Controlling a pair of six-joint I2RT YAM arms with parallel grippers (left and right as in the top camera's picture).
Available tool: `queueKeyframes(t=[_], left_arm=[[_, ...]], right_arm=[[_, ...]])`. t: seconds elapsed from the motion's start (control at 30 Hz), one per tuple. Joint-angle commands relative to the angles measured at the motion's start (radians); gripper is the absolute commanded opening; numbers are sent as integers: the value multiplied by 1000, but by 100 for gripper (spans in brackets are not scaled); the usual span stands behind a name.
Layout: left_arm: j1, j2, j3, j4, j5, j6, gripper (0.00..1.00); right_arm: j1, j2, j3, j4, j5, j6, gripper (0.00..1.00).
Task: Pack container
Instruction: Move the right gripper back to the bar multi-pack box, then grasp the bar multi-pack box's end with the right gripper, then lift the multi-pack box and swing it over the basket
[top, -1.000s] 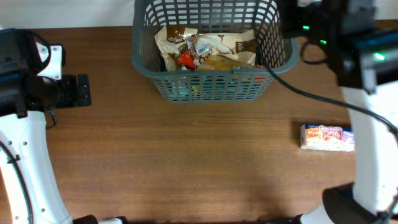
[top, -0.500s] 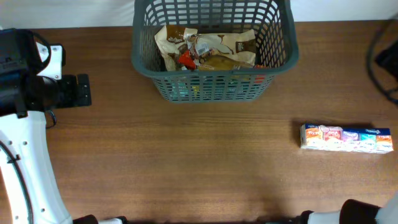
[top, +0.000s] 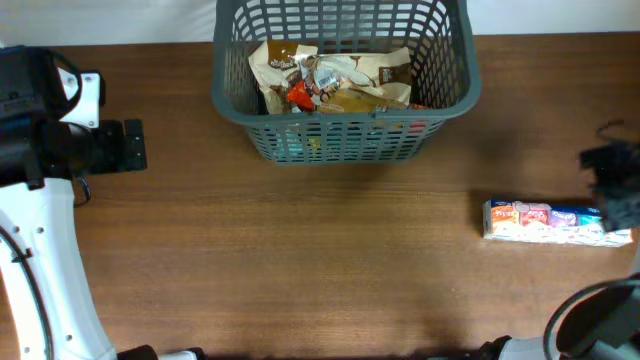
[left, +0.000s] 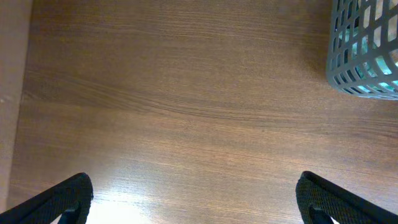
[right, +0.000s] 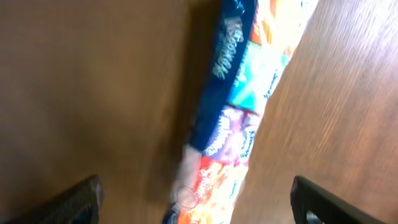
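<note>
I keep moving my right gripper down to the tissue pack's teal section and close it there, because the tissue pack's narrow width is between its open fingers.
The dark grey lattice basket stands at the back middle of the table, holding several food packets; its corner shows in the left wrist view. A long colourful tissue pack lies on the table at the right and fills the right wrist view. My right gripper is open, its fingers either side of the tissue pack and above it; the arm shows at the right edge overhead. My left gripper is open and empty over bare wood, far left of the basket.
The left arm's white body and black mount sit at the table's left edge. The wooden tabletop stretches in front of the basket. The table's left edge shows in the left wrist view.
The right arm left the basket area, swung out of the overhead view, and now comes back in at the right edge over the tissue pack. The left arm has not moved.
</note>
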Motion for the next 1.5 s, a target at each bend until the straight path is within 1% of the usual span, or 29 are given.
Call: queueKeyframes(t=[0.0,0.07,0.17,0.2,0.3,0.5,0.67,0.77,0.8,0.87,0.93,0.97,1.0,1.03,1.1,1.23,1.33,1.4,1.47], left_arm=[[6,3,5,0,14,-13,99],[6,3,5,0,14,-13,99],[6,3,5,0,14,-13,99],[6,3,5,0,14,-13,99],[6,3,5,0,14,-13,99],[6,3,5,0,14,-13,99],[6,3,5,0,14,-13,99],[6,3,5,0,14,-13,99],[6,3,5,0,14,-13,99],[6,3,5,0,14,-13,99],[6,3,5,0,14,-13,99],[6,3,5,0,14,-13,99],[6,3,5,0,14,-13,99],[6,3,5,0,14,-13,99],[6,3,5,0,14,-13,99],[6,3,5,0,14,-13,99],[6,3,5,0,14,-13,99],[6,3,5,0,14,-13,99],[6,3,5,0,14,-13,99]], right_arm=[[-18,-8,-176,111,-89,46,94],[-16,-8,-249,181,-113,51,99],[-16,-8,-332,265,-113,91,99],[-16,-8,-375,332,-109,91,99],[-16,-6,-416,402,-98,91,99],[-16,36,-438,418,2,90,99],[-16,84,-439,425,-4,90,100],[-16,91,-439,429,-2,90,89],[-16,91,-439,433,1,90,82],[-16,91,-439,436,5,90,63],[-16,91,-439,436,5,90,48],[-16,91,-439,436,3,90,36],[-16,90,-438,436,-4,90,27],[-18,85,-430,436,-54,89,16],[-24,72,-411,437,-157,85,13],[-40,29,-335,489,-440,28,13],[-42,-10,-217,530,-645,-1,10],[-36,-32,-134,548,-738,-41,8],[-26,-50,-51,547,-787,-83,4]])
